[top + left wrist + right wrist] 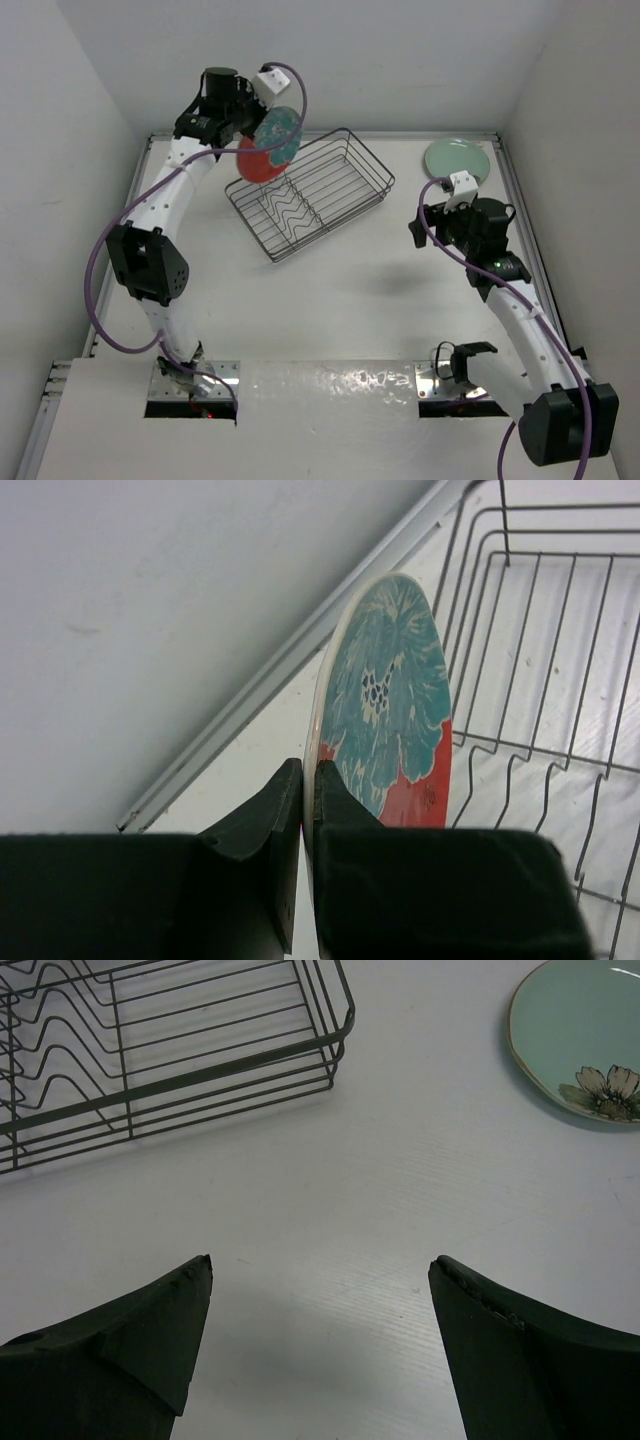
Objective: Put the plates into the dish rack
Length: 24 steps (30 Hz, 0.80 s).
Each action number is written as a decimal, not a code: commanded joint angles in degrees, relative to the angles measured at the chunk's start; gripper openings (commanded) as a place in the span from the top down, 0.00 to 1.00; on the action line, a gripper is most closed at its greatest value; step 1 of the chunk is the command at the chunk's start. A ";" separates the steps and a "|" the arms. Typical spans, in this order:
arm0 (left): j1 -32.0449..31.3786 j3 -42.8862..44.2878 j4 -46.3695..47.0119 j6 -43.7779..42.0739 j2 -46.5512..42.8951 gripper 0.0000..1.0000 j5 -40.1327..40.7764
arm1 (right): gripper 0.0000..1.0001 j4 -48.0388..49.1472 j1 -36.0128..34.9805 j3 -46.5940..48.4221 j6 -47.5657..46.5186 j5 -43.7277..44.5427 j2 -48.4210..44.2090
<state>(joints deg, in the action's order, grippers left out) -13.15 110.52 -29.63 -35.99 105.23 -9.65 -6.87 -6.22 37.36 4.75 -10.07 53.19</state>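
My left gripper should keep lowering the red plate until wires hold it up, because the plate hangs on edge with its lower rim (258,176) free toward the empty zigzag holder (286,211).
My left gripper (309,768) is shut on the rim of the red plate with the teal floral centre (392,705). It holds the plate on edge, in the air at the far left corner of the dark wire dish rack (310,192); in the top view the plate (270,146) overlaps the rack's far left rim. The mint green plate (458,158) lies flat on the table at the back right, also in the right wrist view (585,1035). My right gripper (322,1265) is open and empty above bare table, between the rack (150,1050) and the mint plate.
The rack sits skewed on the white table, its zigzag holder (290,212) inside with nothing in it. White walls close in at the left, back and right. A raised metal edge strip (290,660) runs along the table's back left, close to the held plate.
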 commanded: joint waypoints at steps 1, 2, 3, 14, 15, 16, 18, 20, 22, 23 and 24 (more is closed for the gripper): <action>-0.30 1.80 10.38 -3.04 -3.89 1.00 -4.84 | 0.12 -0.33 -0.37 0.34 -0.18 0.84 -1.07; -0.21 1.72 9.33 -3.04 -3.72 1.00 -6.16 | 0.12 -0.59 -0.46 0.34 -0.44 1.36 -1.24; -0.21 1.80 8.63 -3.30 -3.54 1.00 -9.04 | 0.12 -0.77 -0.37 0.34 -0.53 1.54 -1.33; -0.21 -3.81 7.65 -5.76 -4.51 1.00 -10.83 | 0.11 -1.12 -0.37 -1.77 -0.71 2.86 -2.65; -0.30 -4.52 8.00 -5.67 -4.68 1.00 -10.83 | 0.11 -1.12 -0.37 -1.59 -0.80 2.95 -2.56; -0.30 -5.39 8.44 -5.76 -4.60 1.00 -10.83 | 0.11 -1.12 -0.37 -1.51 -0.89 2.95 -2.48; -0.30 -6.62 9.23 -5.67 -4.33 1.00 -10.04 | 0.11 -1.39 -0.37 -1.24 -1.15 3.12 -2.48; -0.39 -7.59 10.46 -6.37 -4.42 1.00 -8.64 | 0.11 -1.65 -0.37 -0.98 -1.59 3.30 -2.48; -0.30 -9.53 11.26 -6.99 -4.42 1.00 -8.28 | 0.10 -1.83 -0.37 -0.98 -1.94 3.47 -2.48; -0.39 -10.32 11.61 -6.90 -4.68 1.00 -8.37 | 0.10 -2.00 -0.37 -0.98 -2.03 3.47 -2.48; -0.39 -12.33 12.13 -6.73 -4.86 1.00 -8.45 | 0.10 -1.83 -0.37 -0.98 -2.03 3.47 -2.48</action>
<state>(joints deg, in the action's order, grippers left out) -13.19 99.68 -27.75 -41.23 104.95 -18.55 -9.58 -6.22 35.79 3.66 -7.44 51.22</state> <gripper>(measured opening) 0.039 0.897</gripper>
